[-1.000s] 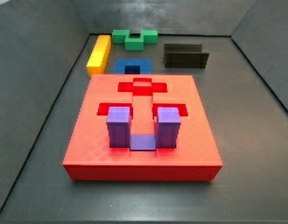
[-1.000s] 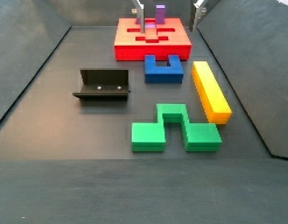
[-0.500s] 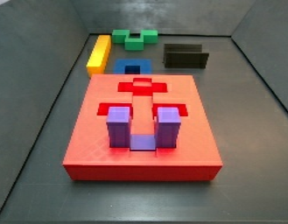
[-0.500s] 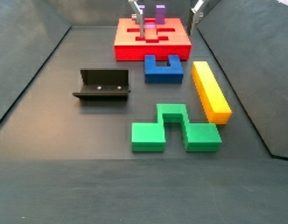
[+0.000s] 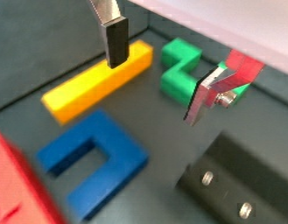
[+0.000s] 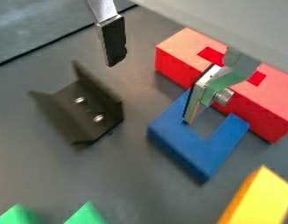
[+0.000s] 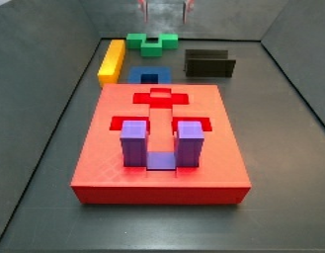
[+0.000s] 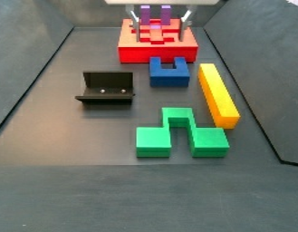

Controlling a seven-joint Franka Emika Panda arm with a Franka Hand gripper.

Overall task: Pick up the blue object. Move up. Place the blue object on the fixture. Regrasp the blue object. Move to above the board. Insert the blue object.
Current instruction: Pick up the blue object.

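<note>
The purple U-shaped block (image 7: 161, 160) is standing with its arms up, so I expect the blue object (image 7: 153, 71) to also stand with its arms up when the robot puts it into the far cutout.
The blue object (image 7: 150, 76) lies flat on the floor between the board (image 7: 161, 158) and the yellow bar, and shows in the other side view (image 8: 170, 70) and both wrist views (image 5: 94, 157) (image 6: 205, 142). The fixture (image 7: 209, 64) (image 8: 106, 88) (image 6: 81, 109) (image 5: 240, 184) stands beside it. My gripper (image 7: 165, 9) (image 8: 162, 15) hangs high above this area, open and empty. In the second wrist view (image 5: 158, 74) (image 6: 156, 74) one finger (image 6: 201, 96) lines up over the blue object, the other finger (image 6: 112, 39) over bare floor by the fixture.
A purple U-shaped block (image 7: 162, 141) stands in the board's near cutout. A long yellow bar (image 7: 114, 59) (image 8: 217, 93) and a green block (image 7: 158, 42) (image 8: 179, 133) lie on the floor beyond the blue object. Dark bin walls surround the floor.
The gripper has come down: it was out of sight in one side view and only fingertips showed in the other; now more of it shows in both. The pieces have not moved.
</note>
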